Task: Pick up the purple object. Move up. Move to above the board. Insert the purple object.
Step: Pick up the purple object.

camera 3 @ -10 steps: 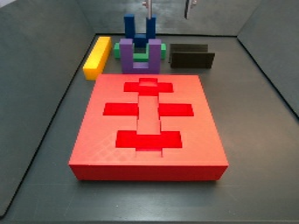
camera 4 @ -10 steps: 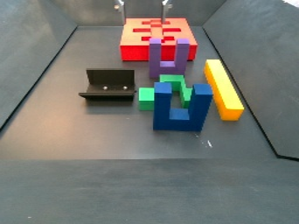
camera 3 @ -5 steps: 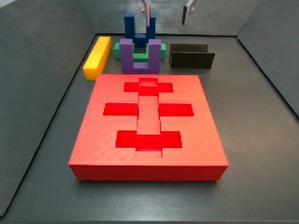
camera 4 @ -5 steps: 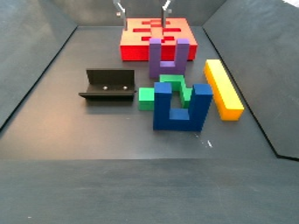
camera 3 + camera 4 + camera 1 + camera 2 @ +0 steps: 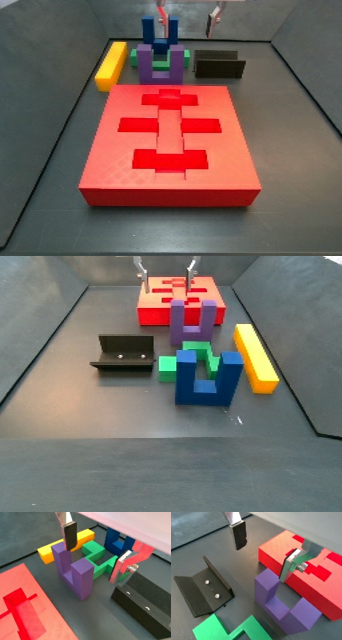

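Observation:
The green block is completely behind the purple object's prongs, so I expect the purple object to rise straight up alone when I lift it.
The purple object is a U-shaped block standing prongs up on the floor, just beyond the far end of the board, a big red slab with cross-shaped recesses. My gripper hangs open above it. In both wrist views the purple object sits below the gripper, with nothing between the fingers. One finger hovers over a purple prong. In a side view the gripper hangs over the board's near end, above the purple object.
A green block is close to the purple one, and a blue U-shaped block stands behind it. A long yellow bar lies to one side, the dark fixture to the other. Grey walls enclose the floor.
The open gripper has come down a little toward the purple object. The blocks and the board have not moved.

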